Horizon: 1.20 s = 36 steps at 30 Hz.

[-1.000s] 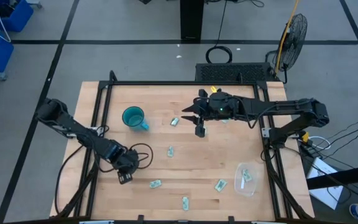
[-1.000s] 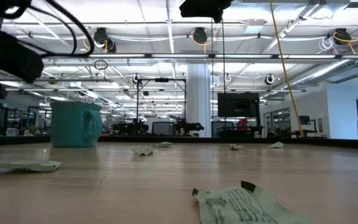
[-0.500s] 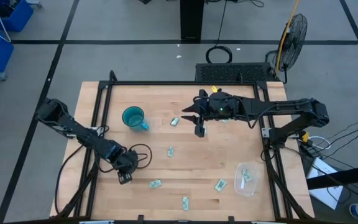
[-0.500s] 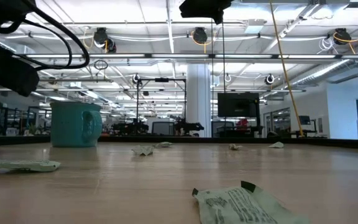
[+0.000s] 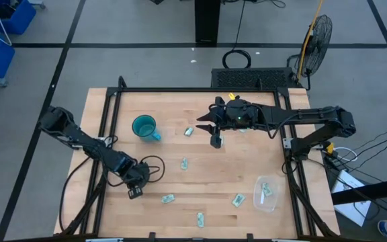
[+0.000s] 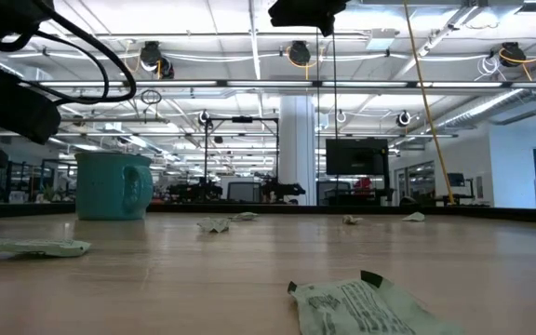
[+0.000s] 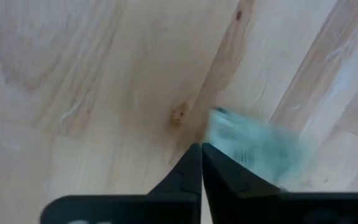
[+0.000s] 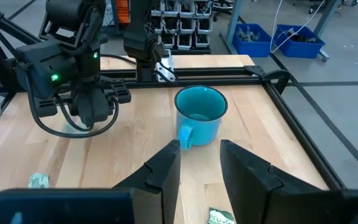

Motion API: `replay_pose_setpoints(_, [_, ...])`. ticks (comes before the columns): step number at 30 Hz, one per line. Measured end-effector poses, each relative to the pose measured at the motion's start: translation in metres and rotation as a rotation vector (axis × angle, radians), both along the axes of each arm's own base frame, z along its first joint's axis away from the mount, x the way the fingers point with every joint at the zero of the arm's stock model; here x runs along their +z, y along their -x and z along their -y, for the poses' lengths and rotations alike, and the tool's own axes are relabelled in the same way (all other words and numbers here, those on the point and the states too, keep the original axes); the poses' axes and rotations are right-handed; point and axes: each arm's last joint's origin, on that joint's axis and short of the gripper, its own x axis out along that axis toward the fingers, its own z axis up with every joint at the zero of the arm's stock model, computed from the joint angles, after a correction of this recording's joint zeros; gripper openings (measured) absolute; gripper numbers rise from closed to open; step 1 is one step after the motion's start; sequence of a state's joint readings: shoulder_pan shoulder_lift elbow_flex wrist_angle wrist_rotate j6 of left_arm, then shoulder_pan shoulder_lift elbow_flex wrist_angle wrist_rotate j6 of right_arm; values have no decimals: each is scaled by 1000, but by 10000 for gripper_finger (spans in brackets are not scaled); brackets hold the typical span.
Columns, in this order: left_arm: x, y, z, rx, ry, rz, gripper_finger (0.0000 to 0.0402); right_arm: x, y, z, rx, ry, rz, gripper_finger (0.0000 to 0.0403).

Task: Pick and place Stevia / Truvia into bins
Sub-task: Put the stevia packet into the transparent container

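Observation:
Next, my left gripper opens, puts its fingers on both sides of the sachet [image 7: 258,149] and pinches it before passing it to my right gripper, because the sachet lies beside my left gripper's shut fingers.
Several pale green and white Stevia sachets lie flat and scattered on the wooden table [image 5: 220,178], among them one [image 5: 184,163] and another [image 5: 168,198]. The clear bin [image 5: 267,193] stands at the near right with a sachet inside. My left gripper [image 5: 134,193] is shut at the near left and points down at the wood. A sachet [image 7: 253,149] lies right beside its fingertips [image 7: 201,155]. My right gripper [image 5: 215,138] hangs open above the table's middle, holding nothing; its gap shows in its wrist view [image 8: 201,168]. My left gripper comes from above, pointing down, its two fingers closed against each other just over the wood. The sachet's edge [image 7: 215,127] runs under the outer side of one finger [image 7: 241,177]. I cannot tell whether that edge is pinched or touched.
A teal mug [image 5: 144,127] stands upright at the far left, also seen in the low view [image 6: 113,186]. A black frame [image 5: 180,89] borders the table's sides. One sachet [image 6: 370,307] lies close to the low camera. Bare wood lies between mug and bin.

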State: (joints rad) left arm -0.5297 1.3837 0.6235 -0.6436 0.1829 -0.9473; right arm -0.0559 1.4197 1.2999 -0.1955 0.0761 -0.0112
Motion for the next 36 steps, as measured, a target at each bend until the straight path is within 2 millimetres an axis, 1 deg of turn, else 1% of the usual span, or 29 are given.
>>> replay_pose_setpoints(13, [0,-1,3,-2,63,-14,3,0,0,-1,2,0,0,109])
replay_pose_setpoints(20, [14,-11,6,12,92,73,3,0,0,-2,6,0,0,109])
replay_pose_setpoints(24, [14,-10,5,17,71,65,3,0,0,-2,6,0,0,109])
replay_pose_setpoints(28, [14,-9,5,-7,65,65,27,0,0,-2,6,0,0,109])
replay_pose_setpoints(36, [12,-9,3,-9,34,66,95,0,0,-2,6,0,0,109])
